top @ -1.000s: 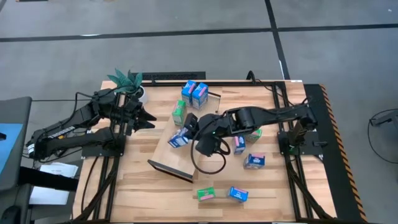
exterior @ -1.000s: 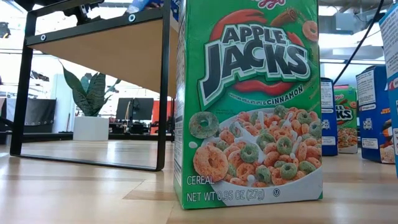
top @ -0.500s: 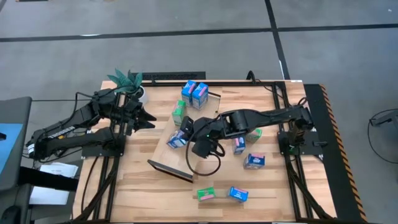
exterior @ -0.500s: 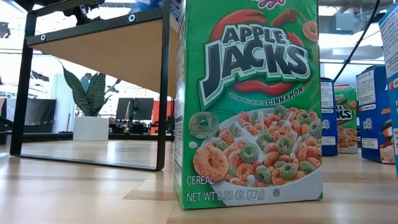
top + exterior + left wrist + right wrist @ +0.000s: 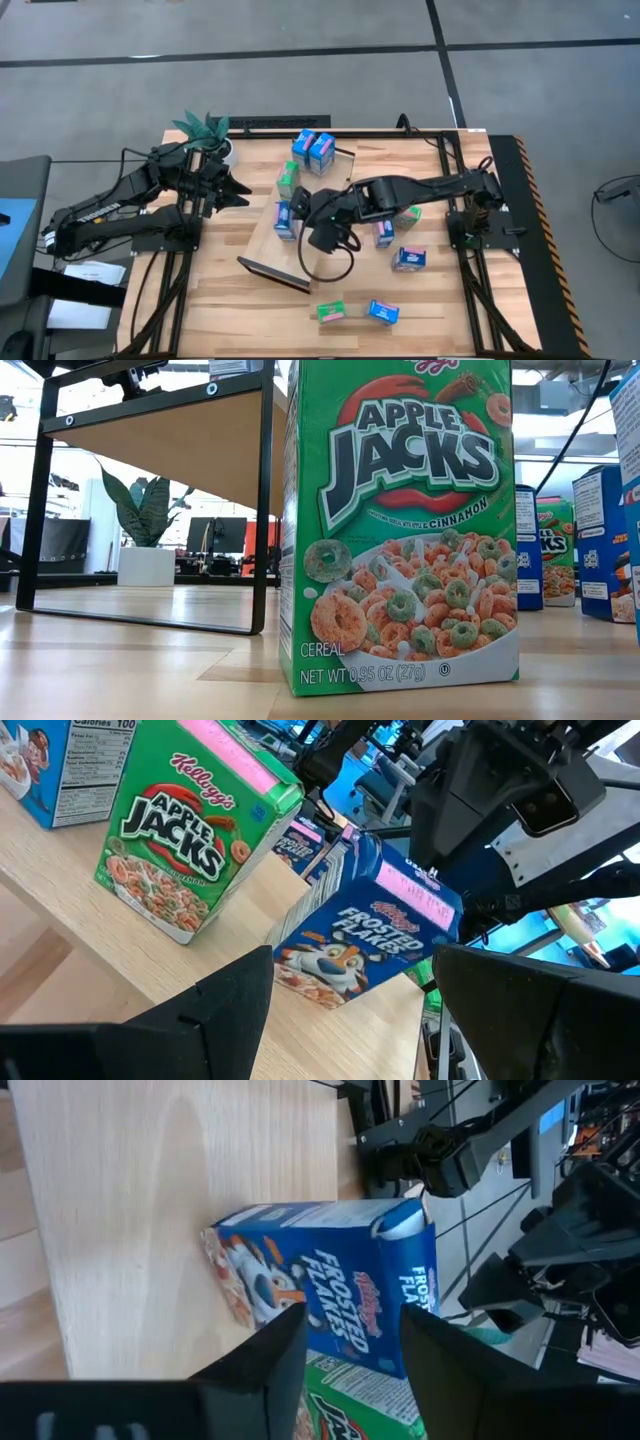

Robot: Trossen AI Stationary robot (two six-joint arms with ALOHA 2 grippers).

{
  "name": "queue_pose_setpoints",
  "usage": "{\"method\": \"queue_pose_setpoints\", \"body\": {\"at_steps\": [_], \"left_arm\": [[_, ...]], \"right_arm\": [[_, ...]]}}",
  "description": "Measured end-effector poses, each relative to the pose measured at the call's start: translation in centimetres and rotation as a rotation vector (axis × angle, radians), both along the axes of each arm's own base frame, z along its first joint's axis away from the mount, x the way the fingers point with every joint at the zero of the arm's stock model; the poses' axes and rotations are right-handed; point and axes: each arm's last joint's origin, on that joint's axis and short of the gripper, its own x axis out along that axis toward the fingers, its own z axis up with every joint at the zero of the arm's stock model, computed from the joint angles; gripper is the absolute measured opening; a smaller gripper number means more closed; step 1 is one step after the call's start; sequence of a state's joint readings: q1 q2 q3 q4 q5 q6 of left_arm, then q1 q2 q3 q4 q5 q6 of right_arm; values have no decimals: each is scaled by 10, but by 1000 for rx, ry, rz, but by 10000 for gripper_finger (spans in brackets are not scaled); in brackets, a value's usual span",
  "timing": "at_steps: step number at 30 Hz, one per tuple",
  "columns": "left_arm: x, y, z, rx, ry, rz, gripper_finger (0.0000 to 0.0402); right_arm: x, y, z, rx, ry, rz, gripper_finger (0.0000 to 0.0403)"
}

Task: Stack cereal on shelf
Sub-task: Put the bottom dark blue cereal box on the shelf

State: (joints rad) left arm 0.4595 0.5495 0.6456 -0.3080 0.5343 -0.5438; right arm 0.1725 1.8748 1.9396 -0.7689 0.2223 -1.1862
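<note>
Next, I close my right gripper and push the blue carton's side (image 5: 315,1285) into line, because the blue carton (image 5: 284,223) is out of line with the green carton.
The shelf (image 5: 262,246), a light-wood board on dark end pieces, stands slantwise mid-table. A blue Frosted Flakes carton (image 5: 284,218) stands upright on its base on the board, beside a green Apple Jacks carton (image 5: 288,180). My right gripper (image 5: 300,212) is open just right of the blue carton (image 5: 320,1295), its fingers apart and short of the carton's sides. My left gripper (image 5: 240,191) hovers open at the shelf's left, facing both cartons (image 5: 365,935).
Two blue cartons (image 5: 312,150) stand at the shelf's far end. More cartons lie to the right (image 5: 409,259) and near the front edge (image 5: 331,311), (image 5: 382,311). A potted plant (image 5: 205,130) fills the far left corner. A green carton (image 5: 400,530) looms in the low view.
My right gripper has moved a little down and toward the table's left, then opened and let go of the blue carton. The carton, tilted a second ago, now stands upright on the shelf.
</note>
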Motion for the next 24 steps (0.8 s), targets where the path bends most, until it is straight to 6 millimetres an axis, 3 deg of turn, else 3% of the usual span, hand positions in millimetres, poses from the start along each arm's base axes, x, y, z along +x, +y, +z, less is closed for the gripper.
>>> {"method": "queue_pose_setpoints", "body": {"at_steps": [7,14,19,22,24], "left_arm": [[0,0,0,0,0,0,264],[0,0,0,-3,1,-7,264],[-1,-1,-3,16,29,-15,263],[-1,-1,-5,37,41,-27,258],[-1,-1,-6,47,46,-35,251]], "right_arm": [[0,2,2,-3,-30,-69,216],[-23,10,14,134,-42,-299,205],[-32,0,8,445,53,-529,115],[-31,-4,-7,521,102,-607,34],[-26,-3,-18,559,107,-601,14]]}}
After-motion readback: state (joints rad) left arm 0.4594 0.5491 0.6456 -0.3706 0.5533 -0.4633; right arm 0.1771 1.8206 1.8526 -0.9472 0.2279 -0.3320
